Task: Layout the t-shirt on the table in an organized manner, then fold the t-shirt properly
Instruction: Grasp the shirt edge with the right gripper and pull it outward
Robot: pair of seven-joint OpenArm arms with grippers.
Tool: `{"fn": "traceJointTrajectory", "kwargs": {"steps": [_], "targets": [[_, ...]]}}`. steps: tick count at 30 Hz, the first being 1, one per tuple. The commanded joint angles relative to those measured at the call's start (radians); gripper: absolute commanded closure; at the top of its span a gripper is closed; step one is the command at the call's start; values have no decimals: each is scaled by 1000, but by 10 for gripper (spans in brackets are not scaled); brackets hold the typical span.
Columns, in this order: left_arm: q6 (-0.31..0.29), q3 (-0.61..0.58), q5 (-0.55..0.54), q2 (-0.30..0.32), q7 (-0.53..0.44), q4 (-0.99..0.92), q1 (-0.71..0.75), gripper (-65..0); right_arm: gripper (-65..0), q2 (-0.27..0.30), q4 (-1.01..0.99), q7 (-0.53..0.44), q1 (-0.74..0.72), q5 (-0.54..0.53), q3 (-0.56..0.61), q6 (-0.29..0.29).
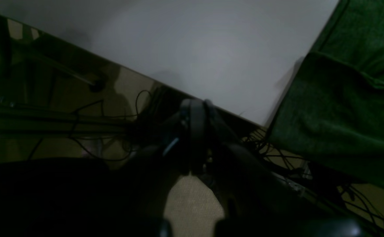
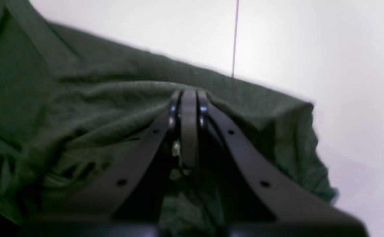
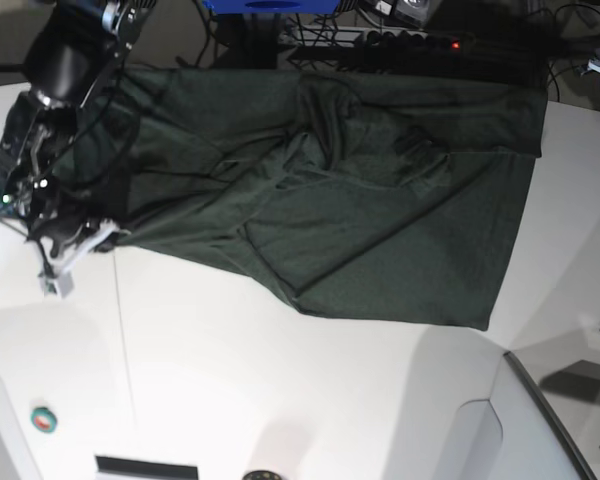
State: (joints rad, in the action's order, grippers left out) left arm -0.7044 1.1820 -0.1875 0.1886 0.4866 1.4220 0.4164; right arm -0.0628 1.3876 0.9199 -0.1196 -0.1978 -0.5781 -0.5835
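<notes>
I should keep pulling until the cloth behind my right gripper spreads flat, because my right gripper has hold of the t-shirt's far edge [image 3: 136, 240] and the white table ahead [image 3: 112, 296] is clear.
The dark green t-shirt [image 3: 360, 200] lies spread but wrinkled across the side of the white table [image 3: 280, 380] nearest my base. My right gripper [image 3: 75, 245] is at the shirt's far edge. In the right wrist view its fingers are shut [image 2: 188, 98], with a ridge of the shirt's cloth [image 2: 80, 108] pulled up to the tips over the table [image 2: 343, 65]. My left gripper [image 1: 195, 108] is shut and empty, hovering at the table's edge [image 1: 195, 42]. Part of the shirt [image 1: 343, 108] hangs over that edge to its right. The left gripper is out of the base view.
A thin dark seam line [image 3: 123, 340] crosses the table. A raised grey-white panel with a dark edge [image 3: 540, 420] stands at the far left. A small green and red round object [image 3: 44, 419] lies at the far right. Cables [image 1: 90, 131] and floor lie beyond the table's edge.
</notes>
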Motion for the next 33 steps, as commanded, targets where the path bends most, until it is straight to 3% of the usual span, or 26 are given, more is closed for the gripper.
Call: {"fn": "traceJointTrajectory", "kwargs": {"steps": [1,9,17,22,33], "targets": [[6,6,-7,21,-21,18,-4,0,-8,10,19,-15,-35,-13,2,1],[6,5,-8,18,-21,20,-11,0,-8,59,-90,-34,-168,-10,2,1],[6,-89,-10,13,-21,15,-11,0,-8,125,-324,-180,-259,-10,4,1],[6,-103,0,-4,-21,21,-43,0,-8,143,-416,-325,-266,-10,4,1],[6,-103,0,-16,-16,20,-60,0,-8,166,-477,-454,-263,-12,-4,3]]}}
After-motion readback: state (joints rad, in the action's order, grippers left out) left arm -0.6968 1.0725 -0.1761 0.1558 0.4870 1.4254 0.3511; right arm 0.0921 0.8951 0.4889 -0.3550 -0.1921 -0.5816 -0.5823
